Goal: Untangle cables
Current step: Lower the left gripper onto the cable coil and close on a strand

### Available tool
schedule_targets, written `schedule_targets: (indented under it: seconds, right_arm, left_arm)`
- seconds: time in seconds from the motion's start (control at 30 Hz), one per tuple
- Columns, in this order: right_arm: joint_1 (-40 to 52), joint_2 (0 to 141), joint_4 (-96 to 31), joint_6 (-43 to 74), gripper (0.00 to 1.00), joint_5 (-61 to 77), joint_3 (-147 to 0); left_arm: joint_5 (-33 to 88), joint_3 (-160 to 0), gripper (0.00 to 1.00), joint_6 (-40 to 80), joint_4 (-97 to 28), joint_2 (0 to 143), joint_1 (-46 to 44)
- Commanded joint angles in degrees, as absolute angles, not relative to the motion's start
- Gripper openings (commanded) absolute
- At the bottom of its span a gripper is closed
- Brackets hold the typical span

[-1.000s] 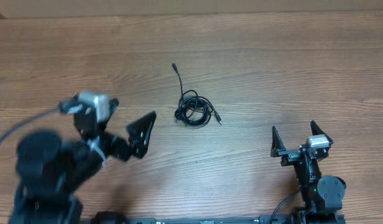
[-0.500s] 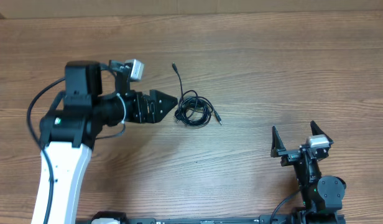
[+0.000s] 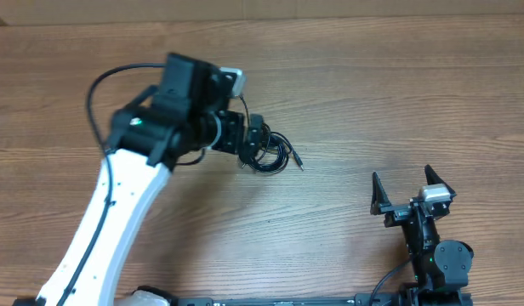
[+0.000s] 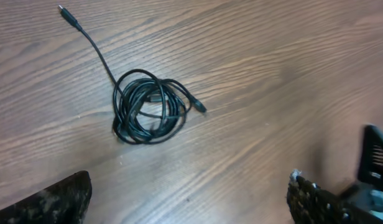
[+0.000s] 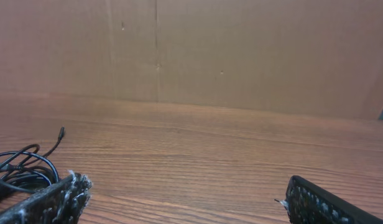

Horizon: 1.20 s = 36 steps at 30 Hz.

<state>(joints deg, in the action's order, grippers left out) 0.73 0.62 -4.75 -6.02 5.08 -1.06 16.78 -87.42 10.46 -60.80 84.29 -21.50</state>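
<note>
Next, I lower my left gripper, which is open and empty above the wound coil [image 4: 155, 121], then pinch a loose loop [image 4: 138, 71] and lift that strand of cable out of the coil.
The cables [image 4: 148, 112] are thin black cords wound in one small coil on the wooden table. One free end runs up-left to a plug [image 4: 62, 10], and another plug [image 4: 201, 107] sticks out at the coil's right. In the overhead view my left gripper [image 3: 253, 141] hovers at the left edge of the coil [image 3: 275, 158] and the arm hides the free end. In the left wrist view the left gripper [image 4: 188, 202] is open and empty, short of the coil. My right gripper [image 3: 404, 192] is open and empty at the front right, far from the coil [image 5: 17, 165].
A brown wall [image 5: 241, 50] stands behind the table's far edge. The wooden table [image 3: 398, 93] carries nothing else that shows. The right arm's base [image 3: 436, 263] sits at the front right edge.
My left arm has swung from the front left across to the cable coil, and its gripper now hovers at the coil's left edge. The right arm and the coil have not moved.
</note>
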Motion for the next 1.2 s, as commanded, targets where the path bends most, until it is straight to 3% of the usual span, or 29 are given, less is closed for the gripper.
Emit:
schedule_targets:
  seconds: [0.0,0.33,0.53,1.0,1.17]
  right_arm:
    - [0.3,0.2,-4.5,-6.1,1.00,5.0,-0.5]
    - [0.3,0.2,-4.5,-6.1,1.00,5.1,-0.5]
    - [0.3,0.2,-4.5,-6.1,1.00,5.0,-0.5]
    - [0.3,0.2,-4.5,-6.1,1.00,5.0,-0.5]
    - [0.3,0.2,-4.5,-6.1,1.00,5.0,-0.5]
  left_arm:
    - [12.5,-88.5,1.00,9.4,-59.4,88.7,-23.8]
    - [20.0,-88.5,1.00,11.9,-57.8,99.0,-24.8]
    - [21.5,-88.5,1.00,22.3,-58.3,104.5,-24.8]
    - [23.1,-88.6,1.00,22.3,-57.5,108.5,-24.7]
    - [32.1,-91.3,1.00,17.0,-54.4,108.5,-24.7]
